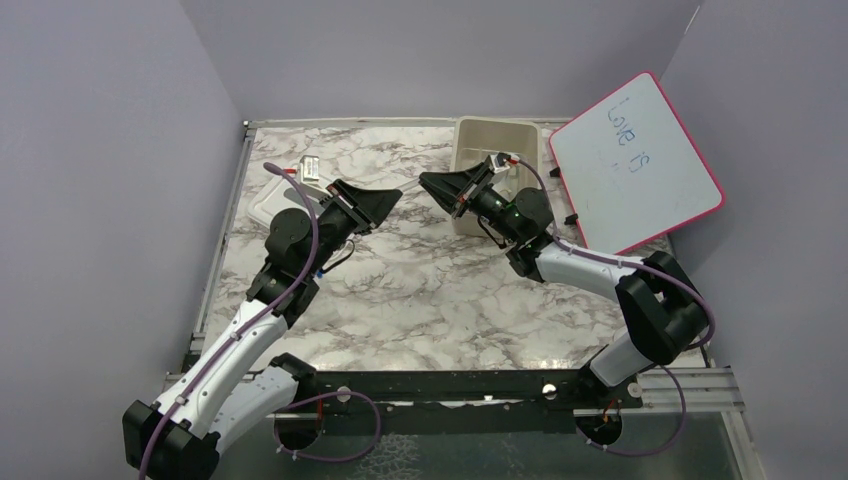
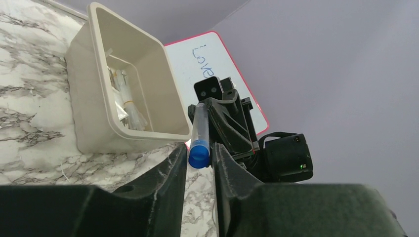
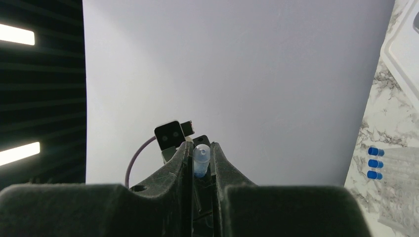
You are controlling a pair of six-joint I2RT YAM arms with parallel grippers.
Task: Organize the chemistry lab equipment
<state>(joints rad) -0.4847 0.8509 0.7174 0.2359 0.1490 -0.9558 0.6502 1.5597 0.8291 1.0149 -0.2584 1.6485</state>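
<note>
The robot's right gripper is closed on the tube's clear rounded end (image 3: 201, 152), so it should open before the left gripper slides the tube in next to the other blue-capped tubes (image 3: 388, 164).
A thin clear tube with a blue cap (image 2: 199, 154) hangs in mid-air between both grippers, above the marble table (image 1: 420, 290). My left gripper (image 2: 199, 148) is shut on its blue cap end, a finger against each side. My right gripper (image 3: 201, 146) is shut on the tube's clear rounded end (image 3: 201, 157). In the top view the two grippers meet tip to tip, the left gripper (image 1: 393, 200) and the right gripper (image 1: 428, 182), just left of the beige tub. Three more blue-capped tubes (image 3: 375, 163) stand in a clear rack at the right of the right wrist view.
The beige tub (image 1: 497, 128) stands at the back with clear packets (image 2: 123, 101) inside. The pink-framed whiteboard (image 1: 640, 160) leans at the back right. A white lid (image 1: 268, 205) lies at the back left.
</note>
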